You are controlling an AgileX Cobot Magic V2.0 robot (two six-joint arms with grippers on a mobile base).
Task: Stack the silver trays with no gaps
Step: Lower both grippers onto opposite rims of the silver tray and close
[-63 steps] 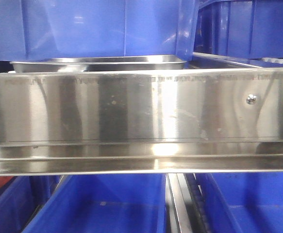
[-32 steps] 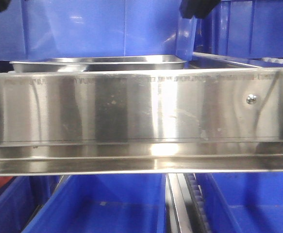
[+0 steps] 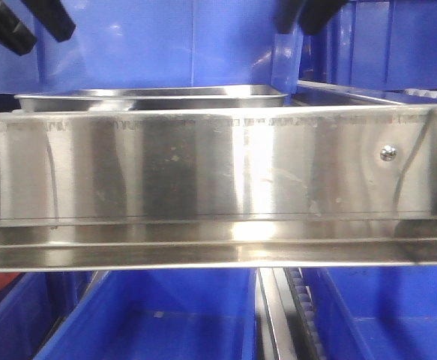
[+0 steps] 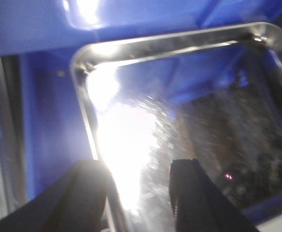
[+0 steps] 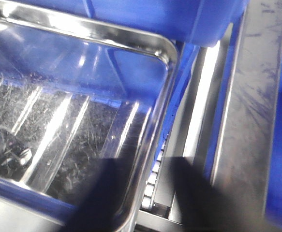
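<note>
I expect the tray point(image 3: 166, 100) to come up by itself when I lift it, because only the silver tray's own rolled rim point(image 3: 276, 97) shows above the steel rail.
A silver tray point(image 3: 151, 96) lies behind the steel rail, with only its rolled rim showing in the front view. My left gripper point(image 3: 31, 22) hangs open above the tray's left end. In the left wrist view the left gripper point(image 4: 141, 193) straddles the tray's left rim point(image 4: 85, 116), one finger outside it and one over the glaring base. My right gripper point(image 3: 302, 16) is open above the tray's right end. In the right wrist view the right gripper point(image 5: 153, 193) straddles the tray's right rim point(image 5: 167, 92). Neither gripper holds anything.
A long flat steel rail point(image 3: 203, 165) with a screw point(image 3: 387, 153) crosses the front view. Blue bins stand behind the tray point(image 3: 166, 45) and below the rail point(image 3: 173, 322). A roller track point(image 5: 155, 179) and a steel beam point(image 5: 257, 121) run to the tray's right.
Both grippers have come down into the top of the front view; the right one showed first, and the left one's fingers are now well in view. The tray has not moved.
</note>
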